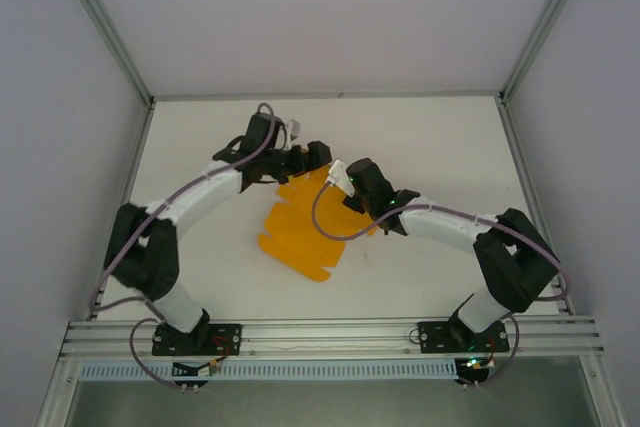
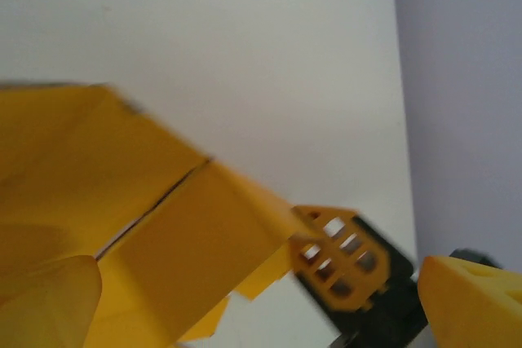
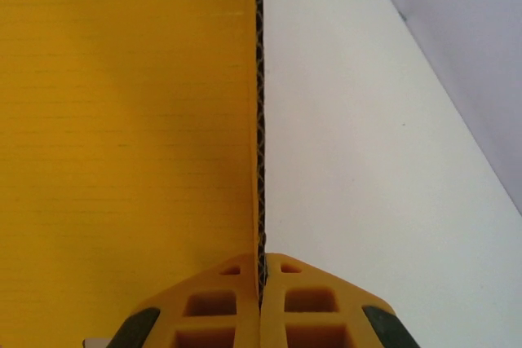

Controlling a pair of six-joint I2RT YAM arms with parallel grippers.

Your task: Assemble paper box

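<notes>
My left gripper should move back because the paper box lies slanted [image 1: 303, 233] beneath it. Meanwhile, my right gripper should turn the box square by its corrugated edge [image 3: 260, 193].
The paper box [image 1: 300, 232] is a flat orange-yellow card sheet with flaps, lying mid-table with its far right part lifted. My right gripper [image 1: 347, 184] is shut on the sheet's edge. In the right wrist view its gripper [image 3: 261, 270] pinches the corrugated edge, and the card [image 3: 122, 120] covers the left half. My left gripper [image 1: 316, 159] hangs over the sheet's far edge. In the left wrist view the gripper [image 2: 257, 266] is open, one finger [image 2: 45, 307] low on the left and the other at the right edge. The card [image 2: 163, 242] lies between them, and the right gripper's fingers [image 2: 338, 258] hold its corner.
The white table [image 1: 430, 147] is walled by grey panels with aluminium posts at the back corners [image 1: 150, 99]. A metal rail [image 1: 330, 337] carries both arm bases along the near edge. Both arms bend inward and meet over the sheet.
</notes>
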